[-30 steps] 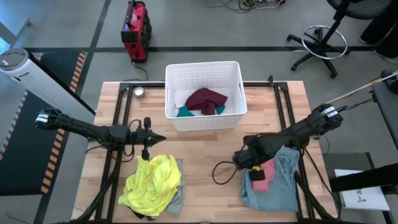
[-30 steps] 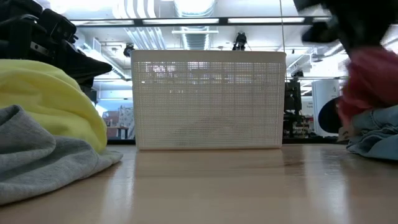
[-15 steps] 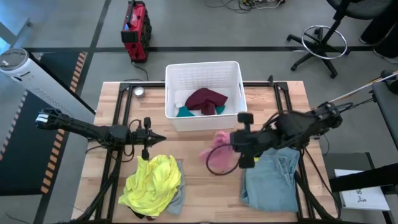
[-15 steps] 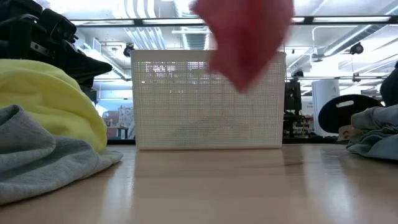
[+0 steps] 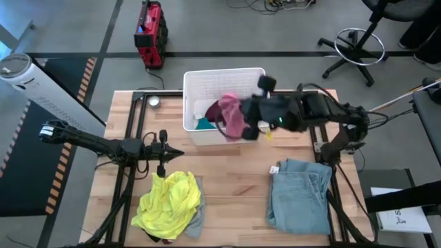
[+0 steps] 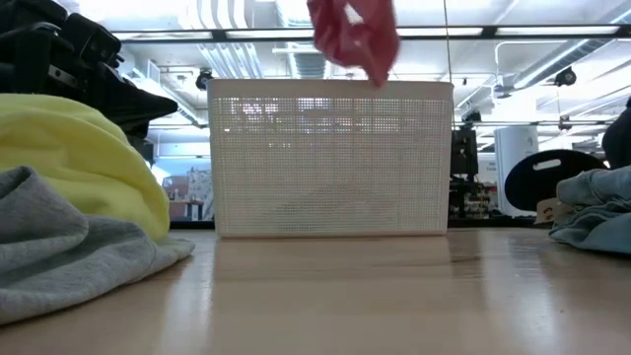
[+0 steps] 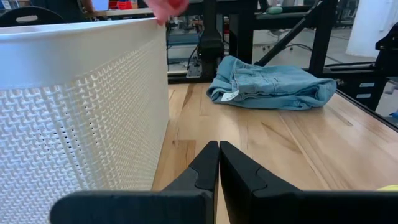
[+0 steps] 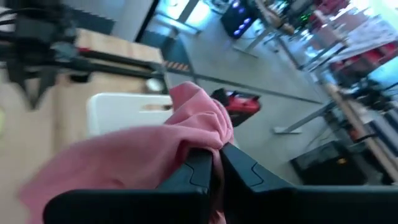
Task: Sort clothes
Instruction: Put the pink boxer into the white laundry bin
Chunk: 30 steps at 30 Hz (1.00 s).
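Note:
The pink piece (image 5: 233,118) is hanging high above the basket's near rim, so the robot's right gripper should keep moving inward and down, then let go beside the maroon piece (image 5: 213,113).
My right gripper (image 5: 247,118) is shut on a pink piece (image 5: 232,116), held in the air over the near wall of the white slatted basket (image 5: 256,74). The pink piece also shows above the basket's rim in the low view (image 6: 355,35). A maroon piece (image 5: 219,105) and a teal piece (image 5: 204,125) lie inside the basket. Light blue jeans (image 5: 300,196) lie on the table at the near right. A yellow top (image 5: 169,200) lies over a grey item (image 5: 196,222) at the near left. My left gripper (image 5: 180,153) is shut and empty above the table, left of the basket. My right gripper pinches a bunched fold of the pink piece (image 8: 200,134) between its two fingers (image 8: 198,167). It comes from the table's right, slanting a little down. The cloth hangs slack below and beyond the fingers, clear of the table. One layer or several, I cannot tell.
A small round metal object (image 5: 154,102) lies at the table's far left. A red case (image 5: 149,34) and an office chair base (image 5: 355,47) stand on the floor beyond the table. Bare wood shows between the yellow pile and the jeans.
My right gripper has lifted the pink piece off the jeans and carried it up, toward the table's left and then its far edge, to over the basket's near wall, turning as it went. The pink piece now hangs clear. The jeans have stayed where they were.

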Available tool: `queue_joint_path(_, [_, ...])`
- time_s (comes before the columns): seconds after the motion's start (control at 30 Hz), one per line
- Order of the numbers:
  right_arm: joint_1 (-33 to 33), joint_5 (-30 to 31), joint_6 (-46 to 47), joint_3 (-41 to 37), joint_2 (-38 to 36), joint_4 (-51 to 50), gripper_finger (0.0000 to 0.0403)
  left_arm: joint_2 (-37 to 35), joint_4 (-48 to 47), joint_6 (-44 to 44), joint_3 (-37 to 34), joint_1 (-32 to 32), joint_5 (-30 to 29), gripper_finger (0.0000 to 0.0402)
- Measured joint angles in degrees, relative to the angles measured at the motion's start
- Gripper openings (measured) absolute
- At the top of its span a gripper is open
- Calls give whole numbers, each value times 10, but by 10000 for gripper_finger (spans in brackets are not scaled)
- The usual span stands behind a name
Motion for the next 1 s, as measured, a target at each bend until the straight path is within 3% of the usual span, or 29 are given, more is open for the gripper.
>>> queue_joint_path(0.17, [-66,-10,-51,47,30,8,0,0,0,0,0,0,0,0])
queue_joint_path(0.73, [-250,-254,35,29,118,-120,0,0,-1,0,0,0,0,0])
queue_joint_path(1.0, [-279,-262,32,24,183,-143,9,0,-5,0,0,0,0,0])
